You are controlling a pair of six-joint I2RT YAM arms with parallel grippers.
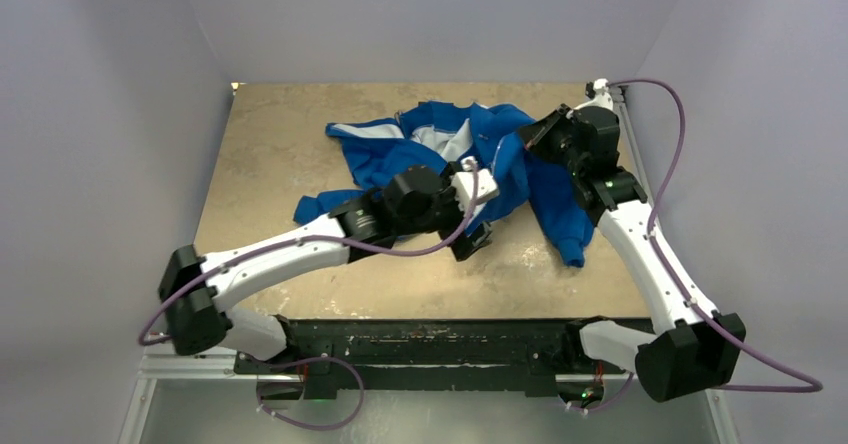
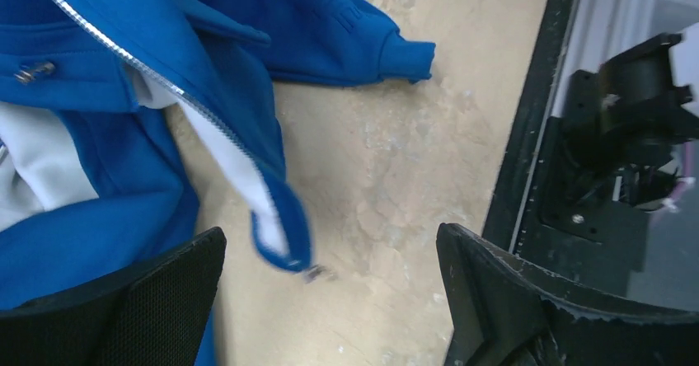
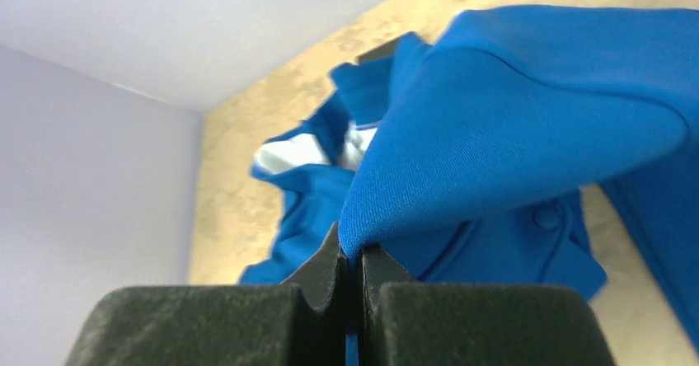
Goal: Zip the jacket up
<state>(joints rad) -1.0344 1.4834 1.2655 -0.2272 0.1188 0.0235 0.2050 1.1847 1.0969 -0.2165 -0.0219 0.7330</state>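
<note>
The jacket's front will open away and show more lining when I pull its bottom corner (image 2: 290,249), because white lining (image 2: 224,154) peeks out along the silvery zipper edge.
The royal-blue jacket (image 1: 470,154) lies crumpled at the back middle of the table, open, with its white lining showing. In the left wrist view the jacket (image 2: 99,135) fills the left side; its silvery zipper edge (image 2: 165,82) runs down to a bottom corner with a small metal end (image 2: 317,274). My left gripper (image 2: 330,300) is open and empty, just above that corner. My right gripper (image 3: 354,259) is shut on a fold of the jacket (image 3: 511,119) and holds it lifted at the right side.
One sleeve cuff (image 2: 408,57) lies on the bare tan table (image 2: 396,176). Another sleeve (image 1: 570,234) trails toward the front right. The black base rail (image 2: 527,135) runs along the near table edge. Grey walls enclose the table.
</note>
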